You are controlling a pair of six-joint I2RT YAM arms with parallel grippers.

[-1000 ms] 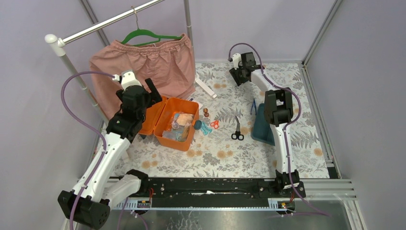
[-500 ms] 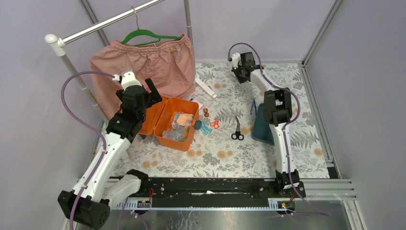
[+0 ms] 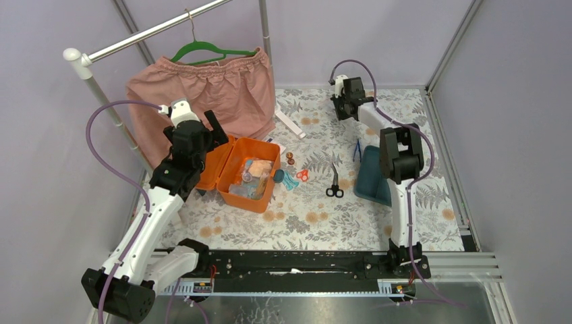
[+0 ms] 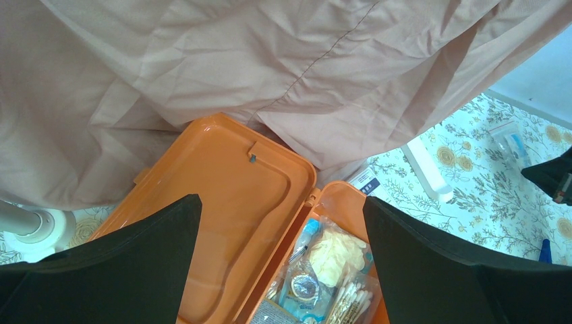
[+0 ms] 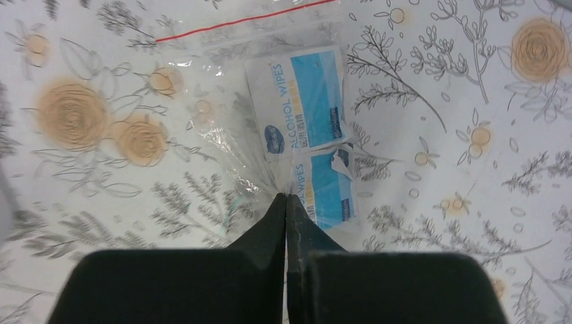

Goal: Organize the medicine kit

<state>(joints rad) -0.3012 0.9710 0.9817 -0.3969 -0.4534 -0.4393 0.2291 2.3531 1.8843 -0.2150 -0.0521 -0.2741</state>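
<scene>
My right gripper pinches the clear zip bag's corner (image 5: pixel 289 183) and the orange box lies open. I go on carrying until I am over its supplies (image 3: pixel 256 178) before I let go.
The medicine kit is an orange box (image 3: pixel 237 196) lying open on the floral table, its lid (image 4: pixel 222 196) flat to the left. Inside are bagged supplies (image 4: pixel 330 270): gloves, cotton swabs, packets. Its dark teal insert tray (image 3: pixel 372 179) lies apart at the right, beside the right arm. My left gripper (image 4: pixel 280 206) hovers open above the lid and box, holding nothing. At the far back my right gripper (image 5: pixel 287 197) is shut on the corner of a clear zip bag of alcohol wipes (image 5: pixel 300 101) that is lifted just off the table.
A pink garment (image 3: pixel 202 88) hangs on a green hanger from a metal rack (image 3: pixel 101 94), draping down behind the box. Black scissors (image 3: pixel 334 182), small orange scissors (image 3: pixel 301 175), blue tweezers (image 3: pixel 357 150) and a white strip (image 3: pixel 290 123) lie on the table.
My right gripper has closed on the wipes bag and its wrist has shifted slightly right. The left arm has not moved.
</scene>
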